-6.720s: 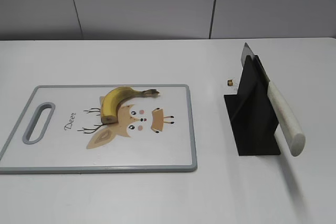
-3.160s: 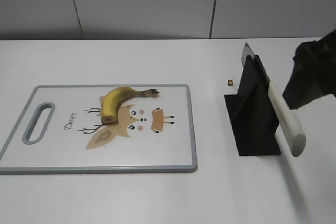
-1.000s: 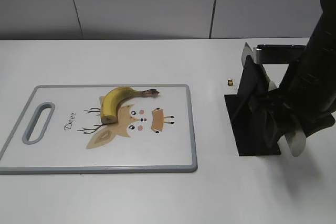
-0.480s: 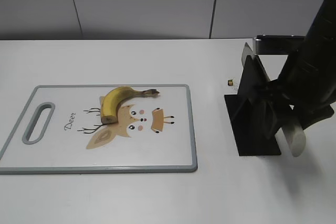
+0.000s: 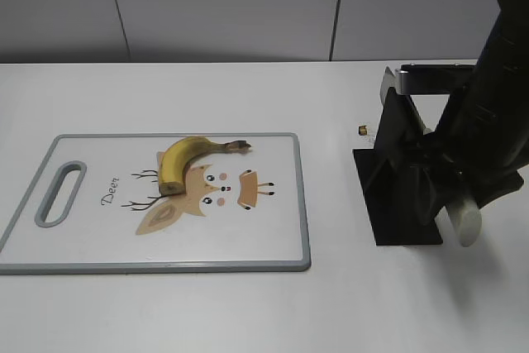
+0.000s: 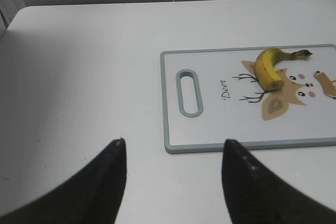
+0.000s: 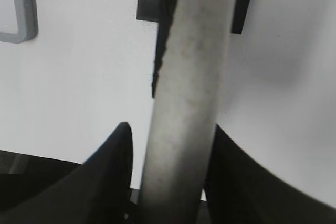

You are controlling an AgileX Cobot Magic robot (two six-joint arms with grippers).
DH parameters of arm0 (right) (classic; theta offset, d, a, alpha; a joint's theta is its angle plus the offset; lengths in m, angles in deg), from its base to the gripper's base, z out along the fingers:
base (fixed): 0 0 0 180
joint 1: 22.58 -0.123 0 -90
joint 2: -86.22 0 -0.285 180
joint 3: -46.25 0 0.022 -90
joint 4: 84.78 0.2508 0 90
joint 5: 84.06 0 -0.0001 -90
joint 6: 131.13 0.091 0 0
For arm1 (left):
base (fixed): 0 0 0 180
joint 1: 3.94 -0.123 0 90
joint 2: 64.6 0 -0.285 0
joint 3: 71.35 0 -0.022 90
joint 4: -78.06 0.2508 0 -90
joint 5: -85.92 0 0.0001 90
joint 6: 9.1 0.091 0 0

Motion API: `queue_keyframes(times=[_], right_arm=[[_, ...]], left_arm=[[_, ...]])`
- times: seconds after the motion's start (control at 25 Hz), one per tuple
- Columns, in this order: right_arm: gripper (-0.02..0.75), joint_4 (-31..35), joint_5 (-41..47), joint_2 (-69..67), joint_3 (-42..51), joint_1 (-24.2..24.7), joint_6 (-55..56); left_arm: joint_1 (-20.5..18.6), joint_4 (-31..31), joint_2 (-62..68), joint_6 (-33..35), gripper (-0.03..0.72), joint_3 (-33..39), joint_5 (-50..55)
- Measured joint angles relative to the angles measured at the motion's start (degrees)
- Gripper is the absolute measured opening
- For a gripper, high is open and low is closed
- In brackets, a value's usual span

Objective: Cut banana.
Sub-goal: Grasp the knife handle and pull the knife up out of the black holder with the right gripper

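The blade tip [image 5: 388, 83] stands wide above the black holder, so I should expect a broad blade hidden inside [image 5: 398, 142] when I pull the knife up and out.
The banana [image 5: 183, 159] is small, curved and yellow with a dark stem. It lies on the deer-print cutting board [image 5: 302, 204] and also shows in the left wrist view [image 6: 269, 65]. The knife stands in a black holder [image 5: 401, 200] on the right, its pale handle [image 7: 189, 77] sloping toward the front. My right gripper [image 7: 170, 125] is half-open and closing on the handle, with a gap at the left jaw. In the exterior view the right gripper [image 5: 450, 192] covers most of the handle. My left gripper [image 6: 173, 141] is open and empty over bare table by the board's handle end.
A tiny brown object [image 5: 362, 130] lies on the white table just left of the holder. The knife blade tip [image 5: 388, 82] sticks up behind the holder. The board's corner [image 7: 18, 9] shows in the right wrist view. A grey wall stands behind the table.
My right arm came in from the right and settled over the knife handle, shifting slightly in the last half second. The banana, board and holder have not moved.
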Motion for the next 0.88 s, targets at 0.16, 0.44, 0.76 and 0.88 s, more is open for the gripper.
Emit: queue_keyframes(times=[0.16,0.44,0.76,0.88], right_arm=[[0.167,-0.1,0.3,0.0,0.0,0.0,0.8],[0.165,0.0,0.5,0.0,0.0,0.1,2.4],[0.164,-0.2,0.9,1.8,0.0,0.1,4.1],[0.164,-0.4,0.9,3.4,0.0,0.1,4.7]], left_arm=[[0.0,0.0,0.0,0.0,0.558,0.0,0.0],[0.0,-0.1,0.0,0.0,0.557,0.0,0.0],[0.0,-0.1,0.0,0.0,0.551,0.0,0.0],[0.0,-0.1,0.0,0.0,0.549,0.0,0.0]])
